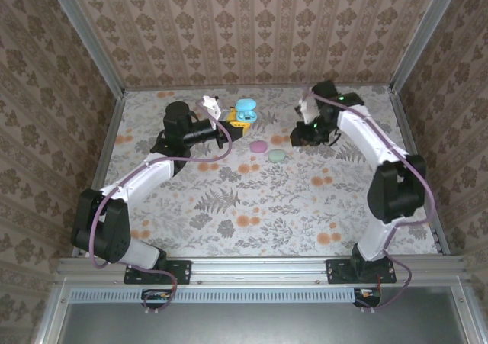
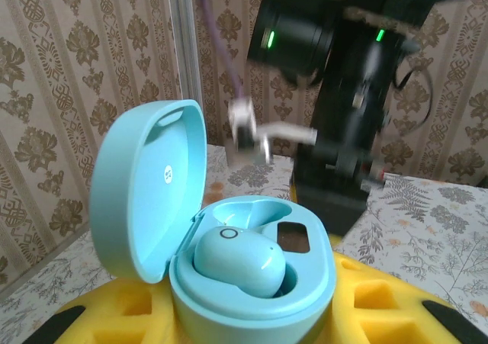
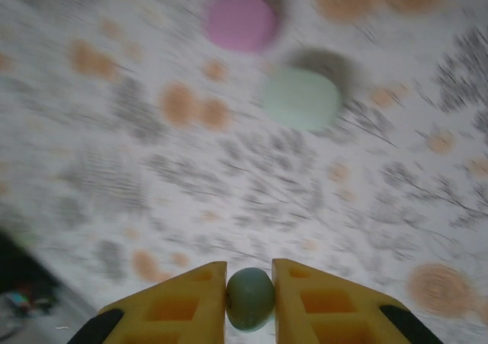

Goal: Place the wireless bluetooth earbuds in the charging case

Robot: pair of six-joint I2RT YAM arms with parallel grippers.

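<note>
The robot's right gripper is pointing its teal earbud (image 3: 250, 300) down at the table, so it should turn level and bring the earbud to the case's empty hole (image 2: 255, 213).
The teal charging case (image 2: 252, 283) stands with its lid (image 2: 145, 191) swung up, and my left gripper (image 2: 252, 317) is shut on its base from both sides. One teal earbud (image 2: 239, 260) sits in the near well; the well behind it (image 2: 244, 216) holds nothing. In the top view this case (image 1: 245, 111) is at the back centre, at the tip of my left gripper (image 1: 232, 117). My right gripper (image 3: 249, 287) is shut on a second teal earbud (image 3: 250, 302), above the patterned table. That gripper (image 1: 299, 136) hangs to the right of the case.
A pink oval case (image 1: 258, 146) and a mint oval case (image 1: 276, 155) lie shut on the table between the two grippers; the right wrist view shows the pink case (image 3: 240, 21) and the mint case (image 3: 300, 98) blurred. The right arm (image 2: 343, 130) stands to the right of the teal case. Papered walls enclose the table.
</note>
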